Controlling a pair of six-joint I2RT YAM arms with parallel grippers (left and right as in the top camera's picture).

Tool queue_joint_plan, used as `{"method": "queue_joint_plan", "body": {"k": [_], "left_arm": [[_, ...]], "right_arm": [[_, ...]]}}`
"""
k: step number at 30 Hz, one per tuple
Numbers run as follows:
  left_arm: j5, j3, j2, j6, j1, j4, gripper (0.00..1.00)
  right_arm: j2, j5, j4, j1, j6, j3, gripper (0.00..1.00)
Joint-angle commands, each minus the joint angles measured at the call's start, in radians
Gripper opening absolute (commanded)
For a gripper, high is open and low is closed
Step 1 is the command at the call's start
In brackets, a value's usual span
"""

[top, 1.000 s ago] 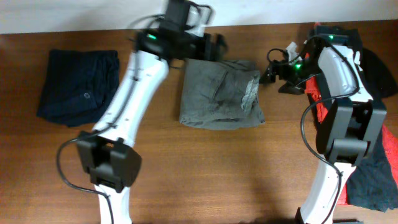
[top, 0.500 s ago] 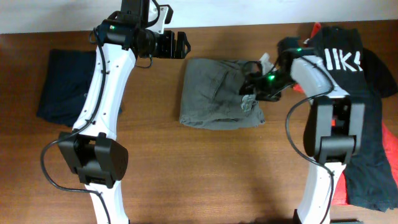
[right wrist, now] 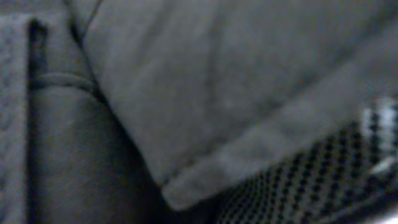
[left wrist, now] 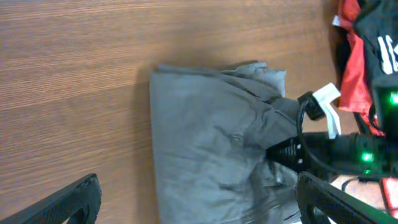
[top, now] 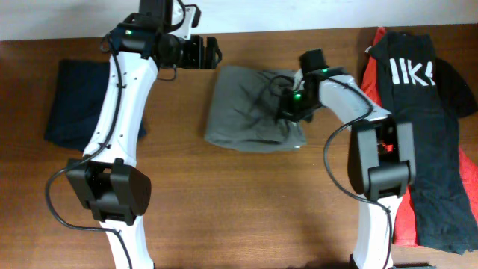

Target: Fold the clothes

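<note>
The grey-khaki trousers' wrinkled edge [top: 288, 125] has my right gripper on it, so next my right gripper moves away before my left gripper grabs that edge [top: 297, 137] and picks up the trousers.
The folded grey-khaki trousers [top: 243, 112] lie in the middle of the table, wrinkled at their right side. My right gripper [top: 288, 104] sits low on their right edge, shut on a fold of the grey cloth. In the right wrist view the trousers [right wrist: 217, 74] fill the frame against a dotted pad [right wrist: 323, 180]. My left gripper [top: 212, 54] hovers open beyond the trousers' far left corner with nothing in it. In the left wrist view the trousers [left wrist: 211, 149] lie under and ahead of its wide jaws [left wrist: 199, 186].
Folded dark navy trousers [top: 75, 104] lie at the far left, partly behind the left arm. A black T-shirt with white print [top: 418, 82] lies over a red garment [top: 372, 75] at the right edge. The right arm [left wrist: 336, 149] shows in the left wrist view.
My right gripper has moved left onto the grey trousers' right edge and shut there. The trousers have shifted left. The left arm swung left earlier and has hardly moved since.
</note>
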Motion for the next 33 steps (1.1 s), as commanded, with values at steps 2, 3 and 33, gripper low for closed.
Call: {"method": "queue_joint_plan", "body": {"k": [2,3,33], "left_arm": [[0.036,0.016,-0.002,-0.01,0.053,-0.001,0.99],[0.042,0.016,-0.002,-0.01,0.06,-0.001,0.99],[-0.135,0.016,-0.002,0.071,-0.06,-0.084,0.99]], "right_arm": [[-0.019,0.138,0.098,0.118,0.368,-0.012,0.04],[-0.019,0.158,0.111,0.129,0.409,-0.012,0.04],[-0.407,0.056,-0.005,-0.166,-0.003,0.002,0.99]]}}
